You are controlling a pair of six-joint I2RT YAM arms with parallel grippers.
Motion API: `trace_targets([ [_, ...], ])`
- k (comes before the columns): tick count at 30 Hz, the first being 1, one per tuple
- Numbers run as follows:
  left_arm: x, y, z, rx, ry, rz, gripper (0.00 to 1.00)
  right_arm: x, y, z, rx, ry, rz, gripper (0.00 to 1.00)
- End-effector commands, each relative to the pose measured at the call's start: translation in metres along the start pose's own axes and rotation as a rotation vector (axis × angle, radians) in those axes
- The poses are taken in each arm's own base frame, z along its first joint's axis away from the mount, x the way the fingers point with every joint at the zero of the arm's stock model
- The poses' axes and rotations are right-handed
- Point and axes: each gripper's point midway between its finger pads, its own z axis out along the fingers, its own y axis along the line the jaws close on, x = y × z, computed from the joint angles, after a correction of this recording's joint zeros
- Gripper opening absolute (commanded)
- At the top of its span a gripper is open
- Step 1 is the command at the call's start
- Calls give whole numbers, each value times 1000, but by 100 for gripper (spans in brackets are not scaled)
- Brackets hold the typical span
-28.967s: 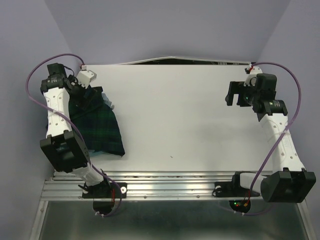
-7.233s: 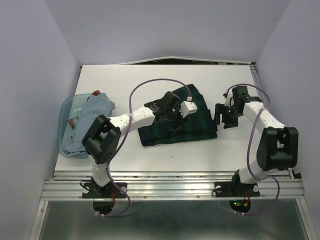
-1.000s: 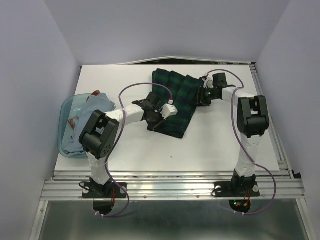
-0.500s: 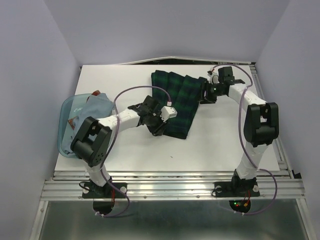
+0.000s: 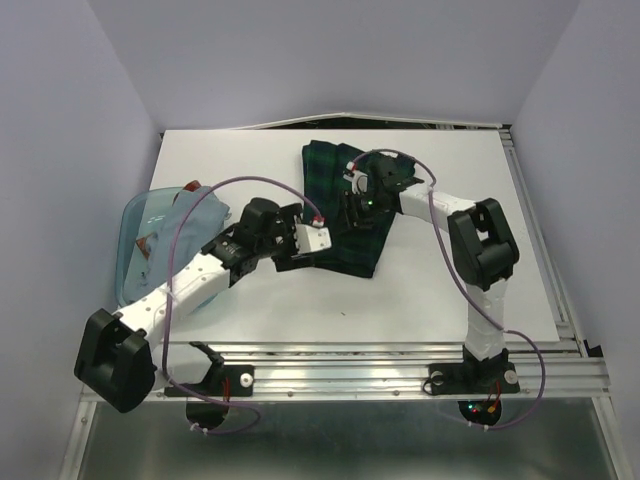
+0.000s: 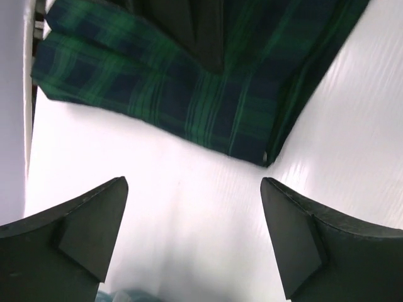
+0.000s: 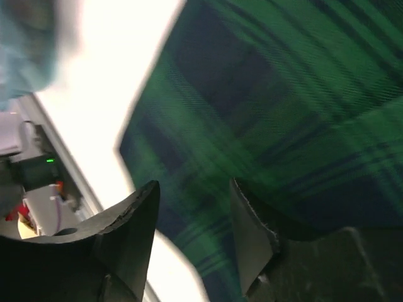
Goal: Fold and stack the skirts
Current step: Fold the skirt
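I expect the tartan skirt (image 5: 348, 257) to bring up several layers together in bunched pleats when I lift it, because the skirt's loose edges (image 6: 284, 116) lie on top of each other at its near corner.
The green-and-navy tartan skirt (image 5: 357, 250) lies folded narrow, running from the table's back centre toward the middle. It also shows in the left wrist view (image 6: 189, 82) and fills the right wrist view (image 7: 264, 82). My left gripper (image 5: 297, 252) is open and empty over bare table just left of the skirt's near corner; it also shows in the left wrist view (image 6: 194, 239). My right gripper (image 5: 356, 197) hovers low over the skirt's middle, jaws apart, and a fold of cloth lies against one finger (image 7: 252, 226). A pale grey-blue skirt (image 5: 165, 235) lies in the tub.
A translucent blue plastic tub (image 5: 135, 222) stands at the table's left edge, partly under my left arm. The white table (image 5: 450, 290) ends in a metal rail at the near edge. Purple cables loop above both arms.
My right gripper swept left from the table's right side onto the skirt's middle, and the skirt is narrower now. My left arm moved to the left, next to the skirt's near corner.
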Motion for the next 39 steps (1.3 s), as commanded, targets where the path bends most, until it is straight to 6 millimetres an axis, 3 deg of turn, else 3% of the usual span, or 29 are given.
trace_targets([
  [1, 42, -2, 5, -69, 87, 296, 99, 18, -49, 23, 56, 48, 20, 52],
  [4, 55, -1, 17, -182, 59, 421, 99, 38, -75, 35, 104, 99, 38, 50],
  [7, 61, 0, 25, -233, 49, 500, 99, 52, -86, 43, 116, 130, 65, 49],
  [10, 64, -2, 34, -277, 19, 549, 99, 58, -90, 45, 122, 142, 77, 48],
  [16, 72, -25, 55, -215, -26, 608, 99, 65, -94, 51, 110, 166, 111, 47],
  [20, 65, -48, 68, -145, -88, 648, 99, 69, -93, 56, 88, 184, 148, 47],
  [24, 54, -58, 82, -110, -125, 634, 99, 71, -96, 59, 67, 190, 187, 46],
  [28, 46, -56, 96, -105, -126, 586, 99, 73, -99, 59, 54, 195, 212, 45],
  [32, 43, -43, 107, -140, -82, 510, 99, 77, -99, 61, 43, 205, 226, 45],
  [39, 45, -45, 110, -108, -67, 514, 98, 79, -100, 63, 36, 212, 236, 44],
])
